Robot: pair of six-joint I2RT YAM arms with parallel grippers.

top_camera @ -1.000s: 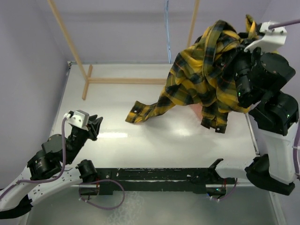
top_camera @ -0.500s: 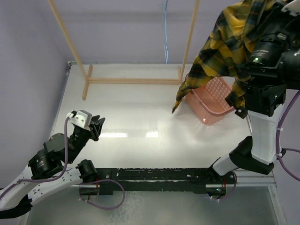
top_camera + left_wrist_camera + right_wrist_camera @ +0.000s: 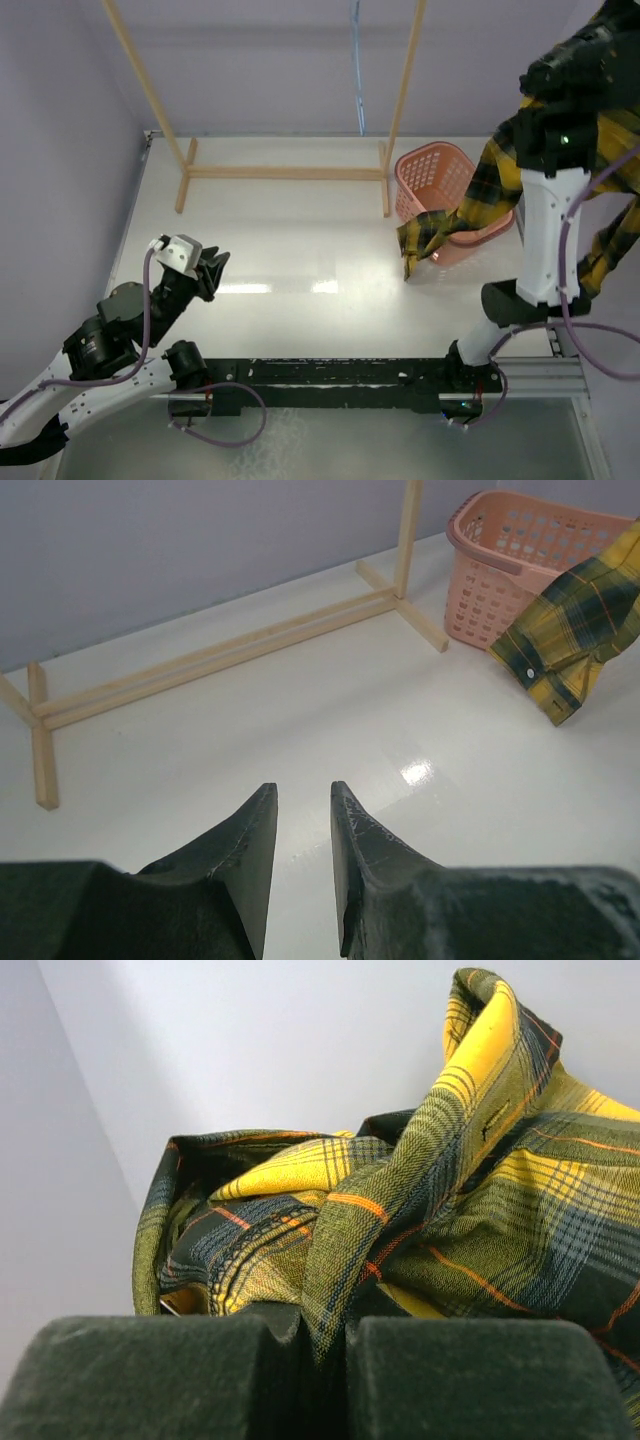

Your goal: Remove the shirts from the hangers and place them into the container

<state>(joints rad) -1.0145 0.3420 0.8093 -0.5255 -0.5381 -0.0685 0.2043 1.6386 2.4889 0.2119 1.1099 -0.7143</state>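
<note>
My right gripper should swing the plaid shirt [image 3: 612, 245] back over the basket's opening [image 3: 438, 182] and lower the shirt, because the gripper is holding it high and past the salmon-pink basket.
The yellow-and-black plaid shirt [image 3: 487, 188] hangs high at the right from my right gripper, behind and below my right arm. One sleeve [image 3: 568, 630] trails down across the near rim of the salmon-pink basket [image 3: 428, 168] to the table. My right gripper [image 3: 320, 1332] is shut on a fold of the shirt [image 3: 420, 1190]; in the top view its fingers are out of frame, past the upper right corner. The basket [image 3: 505, 565] stands upright with nothing showing inside it. A thin light-blue hanger [image 3: 357, 65] hangs bare at the back. My left gripper [image 3: 216, 268] sits low at the left, open and holding nothing [image 3: 303, 792].
A pale wooden rack [image 3: 285, 172] stands along the back, its right post [image 3: 400, 90] just left of the basket. Purple walls close the left and back. A black rail [image 3: 330, 380] runs along the near edge between the arm bases.
My right arm has swung up and to the right with the shirt, uncovering the basket. The sleeve slid off the table's middle to the basket's front. The left arm barely moved.
</note>
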